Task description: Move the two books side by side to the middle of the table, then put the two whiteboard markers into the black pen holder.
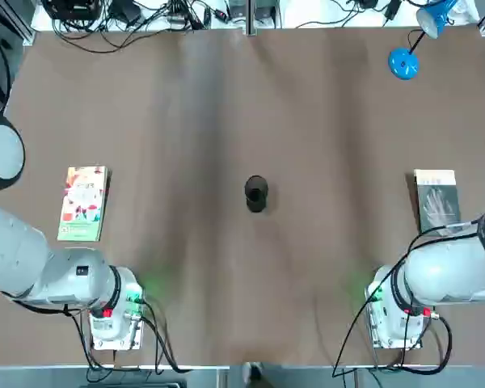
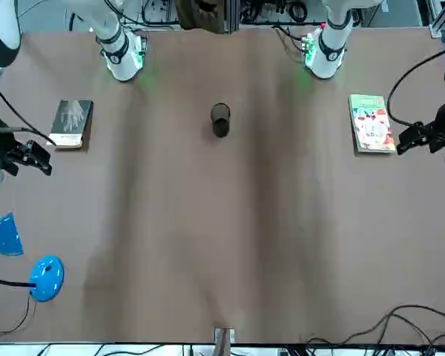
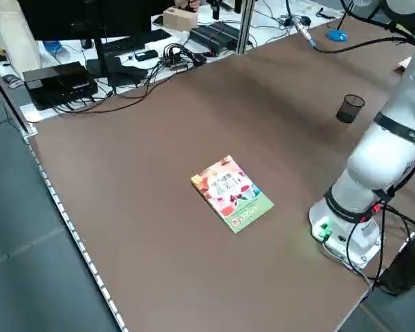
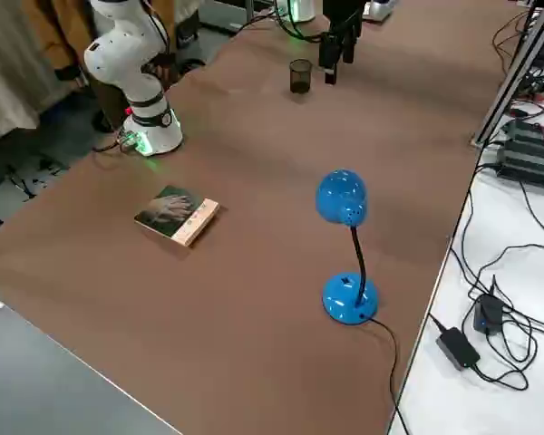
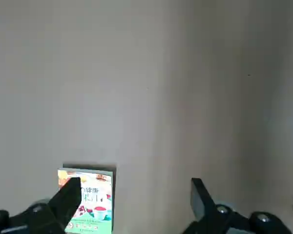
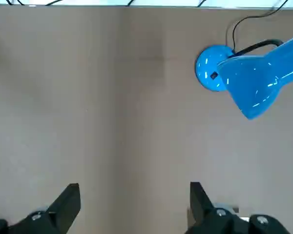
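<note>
A broad shadow (image 2: 87,131) runs along the edge of the dark book (image 2: 70,122) and the markers are out of sight, so I should expect a whiteboard marker to be hidden under the book.
The colourful book (image 1: 83,204) lies flat on the left side of the brown table (image 1: 250,97). The dark book with the pale hand (image 1: 436,202) lies flat on the right side. Between them, mid-table, stands the black pen holder (image 1: 256,194). My left gripper (image 5: 134,200) hangs open, high above the table; the colourful book (image 5: 95,195) lies below it, partly behind one finger. My right gripper (image 6: 133,197) is also open and raised, near the dark book (image 2: 73,124) at the table's right edge. The whiteboard markers are out of view.
A blue desk lamp (image 1: 403,63) stands at the far right corner of the table, its head (image 6: 263,80) showing in the right wrist view. Cables and electronics (image 3: 124,59) lie along the far edge. Both arm bases (image 1: 113,311) stand at the near edge.
</note>
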Robot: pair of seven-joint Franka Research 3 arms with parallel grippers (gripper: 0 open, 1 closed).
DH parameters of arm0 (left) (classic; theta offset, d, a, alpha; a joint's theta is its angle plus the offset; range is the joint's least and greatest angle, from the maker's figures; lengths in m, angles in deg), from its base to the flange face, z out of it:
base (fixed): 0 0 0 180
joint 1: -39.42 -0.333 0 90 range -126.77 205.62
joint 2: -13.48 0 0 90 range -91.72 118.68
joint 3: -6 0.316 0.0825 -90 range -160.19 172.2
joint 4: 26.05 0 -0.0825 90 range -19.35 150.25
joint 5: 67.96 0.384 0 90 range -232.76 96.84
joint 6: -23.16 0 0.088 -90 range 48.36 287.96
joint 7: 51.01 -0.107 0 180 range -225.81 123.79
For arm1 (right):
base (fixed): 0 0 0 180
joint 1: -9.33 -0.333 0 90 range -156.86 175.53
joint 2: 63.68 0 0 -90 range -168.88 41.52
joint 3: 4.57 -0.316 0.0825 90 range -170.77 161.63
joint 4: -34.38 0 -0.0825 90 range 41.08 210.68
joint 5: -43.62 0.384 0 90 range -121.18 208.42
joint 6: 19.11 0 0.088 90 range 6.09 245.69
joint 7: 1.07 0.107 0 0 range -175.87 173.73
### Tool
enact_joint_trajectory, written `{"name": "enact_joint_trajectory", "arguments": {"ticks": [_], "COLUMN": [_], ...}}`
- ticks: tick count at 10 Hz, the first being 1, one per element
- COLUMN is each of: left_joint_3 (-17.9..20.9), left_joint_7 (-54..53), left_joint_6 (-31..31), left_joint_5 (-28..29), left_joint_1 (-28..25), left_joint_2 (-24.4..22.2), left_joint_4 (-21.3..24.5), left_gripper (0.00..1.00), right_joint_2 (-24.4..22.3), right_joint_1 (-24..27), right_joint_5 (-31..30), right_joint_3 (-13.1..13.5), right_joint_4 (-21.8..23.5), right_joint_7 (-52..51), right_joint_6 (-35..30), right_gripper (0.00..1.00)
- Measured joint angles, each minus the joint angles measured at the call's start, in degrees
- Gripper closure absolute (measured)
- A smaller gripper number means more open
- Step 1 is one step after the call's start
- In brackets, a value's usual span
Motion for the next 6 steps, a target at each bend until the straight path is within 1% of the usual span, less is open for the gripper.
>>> {"name": "enact_joint_trajectory", "arguments": {"ticks": [3,4,5,6], "left_joint_3": [0.15,1.32,4.20,7.97], "left_joint_7": [0.00,0.01,-1.20,-4.45], "left_joint_6": [0.00,-0.02,-0.49,-1.28], "left_joint_5": [0.00,-1.19,-3.61,-5.71], "left_joint_1": [-0.06,-0.18,-0.33,-0.65], "left_joint_2": [0.00,0.00,-0.01,-0.03], "left_joint_4": [0.00,0.00,0.01,0.14], "left_gripper": [0.01,0.03,0.04,0.06], "right_joint_2": [0.00,0.00,0.00,0.00], "right_joint_1": [0.00,0.00,0.00,0.22], "right_joint_5": [0.00,0.00,0.00,0.33], "right_joint_3": [0.00,-0.01,0.00,0.06], "right_joint_4": [0.00,0.00,0.00,0.00], "right_joint_7": [0.00,0.00,0.00,0.02], "right_joint_6": [0.01,0.01,0.02,-0.04], "right_gripper": [0.01,0.01,0.01,0.01]}}
